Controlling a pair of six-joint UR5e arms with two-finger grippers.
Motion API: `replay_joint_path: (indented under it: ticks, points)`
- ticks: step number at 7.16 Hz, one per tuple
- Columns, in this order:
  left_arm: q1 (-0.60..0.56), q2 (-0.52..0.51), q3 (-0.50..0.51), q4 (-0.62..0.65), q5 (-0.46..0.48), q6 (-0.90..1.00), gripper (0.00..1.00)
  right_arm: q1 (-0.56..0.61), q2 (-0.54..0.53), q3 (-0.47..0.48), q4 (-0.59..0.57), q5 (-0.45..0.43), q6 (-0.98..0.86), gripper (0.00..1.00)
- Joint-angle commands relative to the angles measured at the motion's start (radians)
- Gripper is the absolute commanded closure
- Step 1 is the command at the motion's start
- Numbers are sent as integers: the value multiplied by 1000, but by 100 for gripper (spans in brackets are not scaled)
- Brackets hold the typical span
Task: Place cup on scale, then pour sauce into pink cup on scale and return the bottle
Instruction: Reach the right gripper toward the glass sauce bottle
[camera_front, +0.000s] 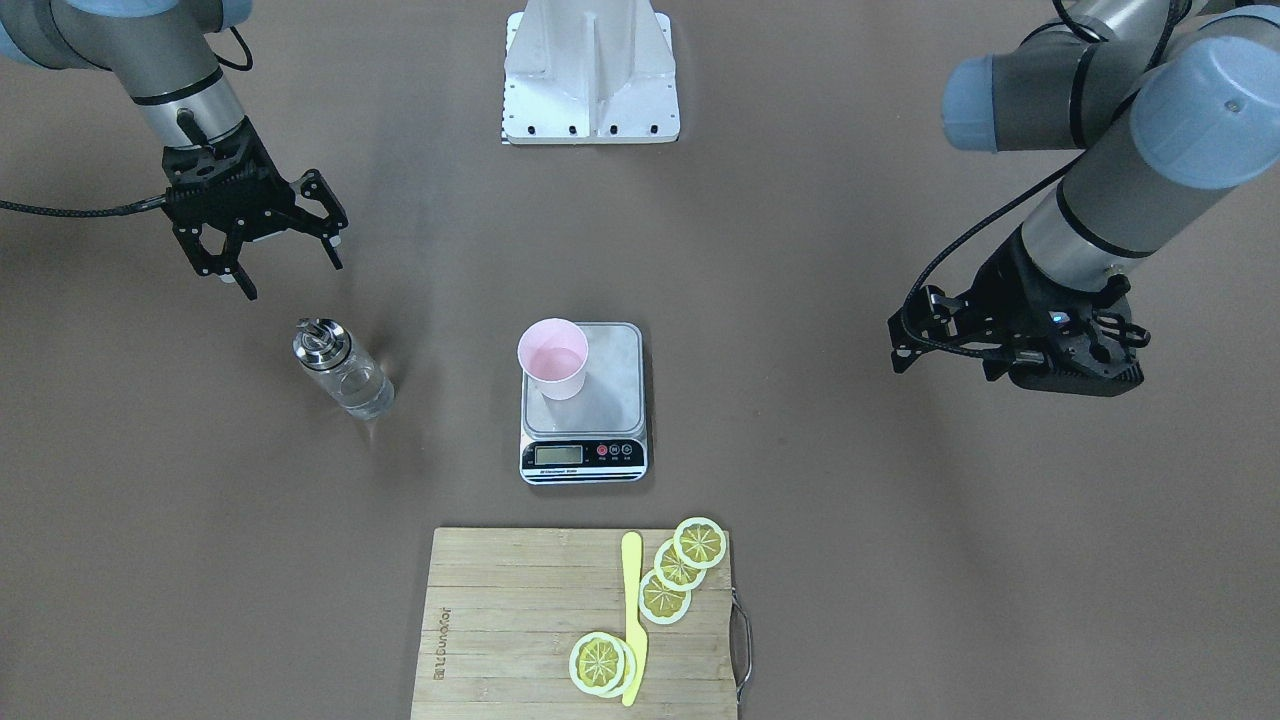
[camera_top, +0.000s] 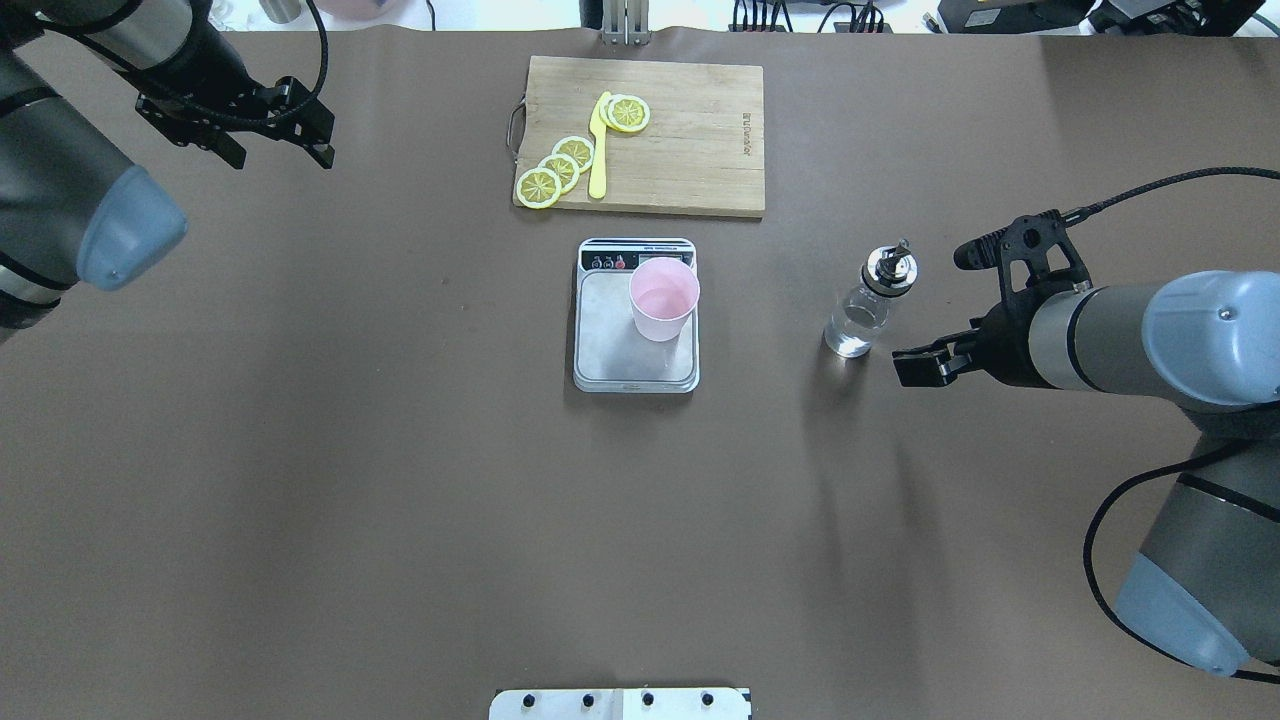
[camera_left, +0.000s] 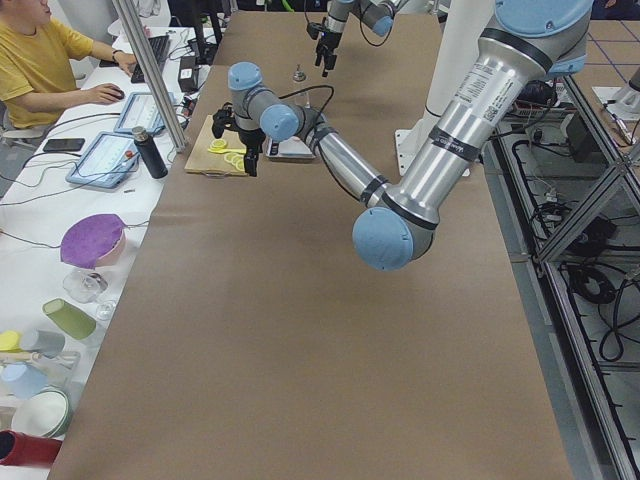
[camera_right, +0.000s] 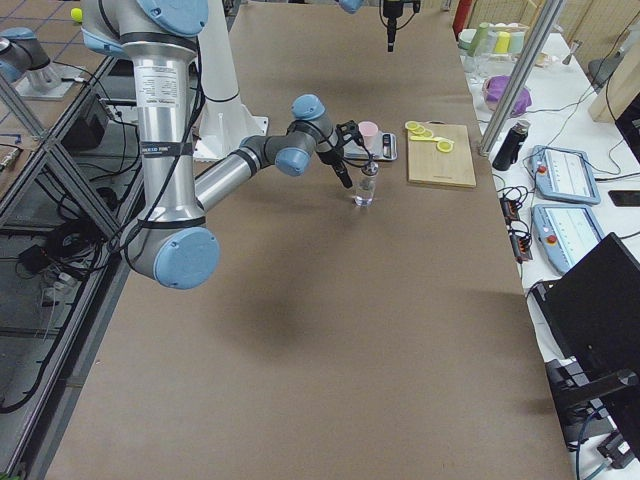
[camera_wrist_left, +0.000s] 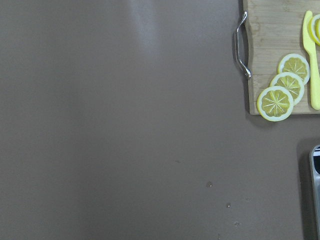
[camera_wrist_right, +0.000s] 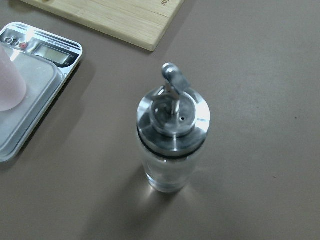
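Note:
The glass bottle has a tail (camera_wrist_right: 159, 93) sticking out from the flap on its spout (camera_wrist_right: 176, 77), so the flap should swing open by itself when the robot tilts the bottle to pour.
The pink cup (camera_front: 553, 358) stands upright on the scale (camera_front: 612, 385), near the middle of the plate, a little toward the bottle's side; both also show in the overhead view, cup (camera_top: 663, 298) and scale (camera_top: 608, 345). The glass bottle (camera_front: 340, 368) with its silver pourer cap stands on the table to the robot's right of the scale, holding clear sauce (camera_top: 850, 330). My right gripper (camera_front: 290, 270) is open and empty, just behind the bottle and apart from it. The right wrist view looks down on the bottle (camera_wrist_right: 172, 145). My left gripper (camera_top: 280, 158) is open and empty, far left near the table's far side.
A bamboo cutting board (camera_front: 520, 620) with several lemon slices (camera_front: 680, 570) and a yellow plastic knife (camera_front: 632, 610) lies beyond the scale, on the operators' side. The robot's white base (camera_front: 590, 80) stands at the table's near edge.

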Motion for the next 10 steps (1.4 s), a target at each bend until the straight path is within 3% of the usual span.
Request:
replay_joint_path:
  ticks: [1, 3, 6, 8, 10]
  points:
    - [0, 0, 0, -1, 1, 1, 0, -37, -7, -14, 28, -68, -7, 3]
    - [2, -2, 0, -1, 3, 1, 0, -48, -16, -31, 29, -111, -10, 8]
    - [3, -2, 2, -1, 4, 1, 0, -97, -7, -60, 63, -210, -11, 6]
    - [3, -2, 2, -1, 4, 1, 0, -97, -19, -177, 287, -206, -17, 6]
    - [3, -3, 2, -1, 4, 1, 0, -97, -13, -201, 339, -211, -11, 5]
